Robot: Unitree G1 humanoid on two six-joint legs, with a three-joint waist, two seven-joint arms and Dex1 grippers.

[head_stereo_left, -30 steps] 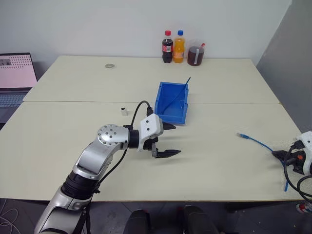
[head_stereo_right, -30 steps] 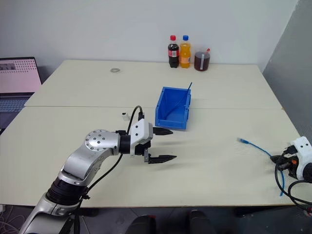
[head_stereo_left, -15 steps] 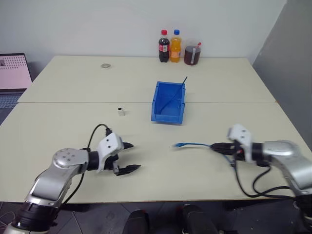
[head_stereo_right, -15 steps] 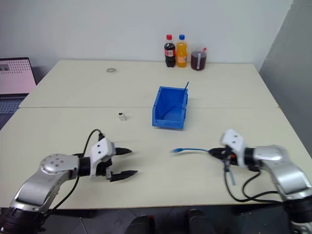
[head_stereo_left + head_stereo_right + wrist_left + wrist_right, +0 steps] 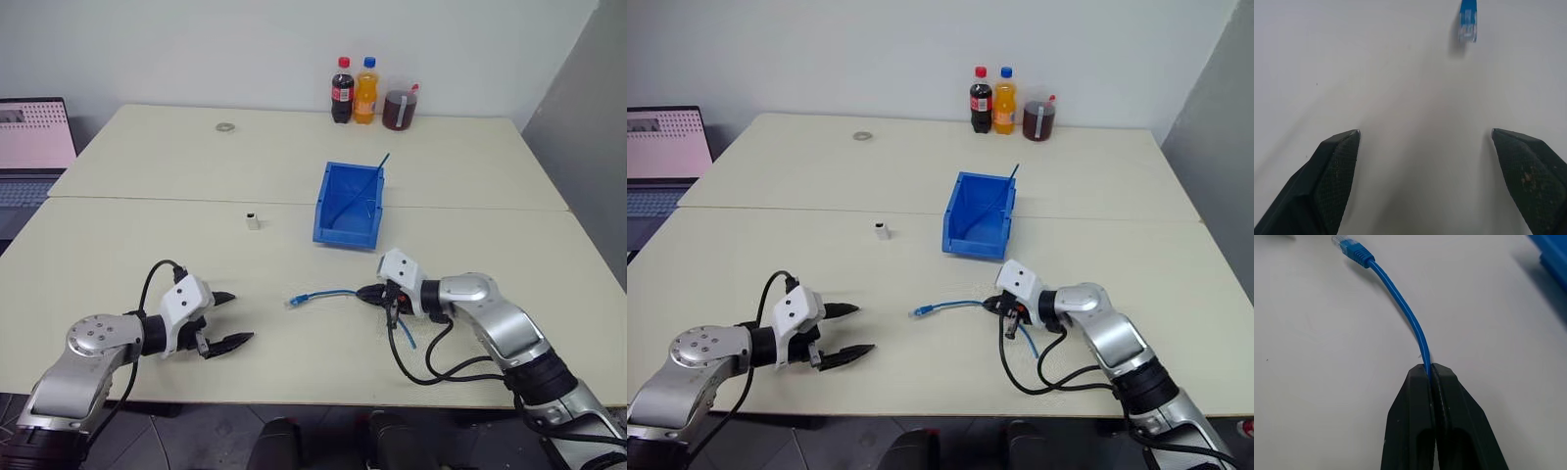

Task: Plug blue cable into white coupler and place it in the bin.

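I expect the blue cable [image 5: 335,292] to keep a springy arc when I lift it by the plug, since the cable's loose end [image 5: 300,300] juts stiffly from my right gripper.
My right gripper [image 5: 368,293] is shut on the blue cable [image 5: 328,293] near the table's front middle; the cable's free plug [image 5: 293,302] points left toward my left gripper. In the right wrist view the cable [image 5: 1400,301] arcs out from between the pinched fingers [image 5: 1437,426] to its plug [image 5: 1348,245]. My left gripper [image 5: 231,318] is open just above the table at the front left, with nothing in it; the plug [image 5: 1467,22] lies ahead of its fingers [image 5: 1332,166]. The white coupler [image 5: 252,220] stands on the table left of the bin [image 5: 349,205]. A second blue cable rests inside the bin.
Two soda bottles [image 5: 354,91] and a jar of dark liquid [image 5: 398,109] stand at the table's far edge. A small ring [image 5: 225,127] lies at the back left. A laptop [image 5: 34,137] sits off the table's left side. Black arm cables [image 5: 431,357] loop by my right arm.
My right gripper has carried the blue cable from the table's right edge leftward to the front middle. My left arm has swung back from near the bin to the front left, still open.
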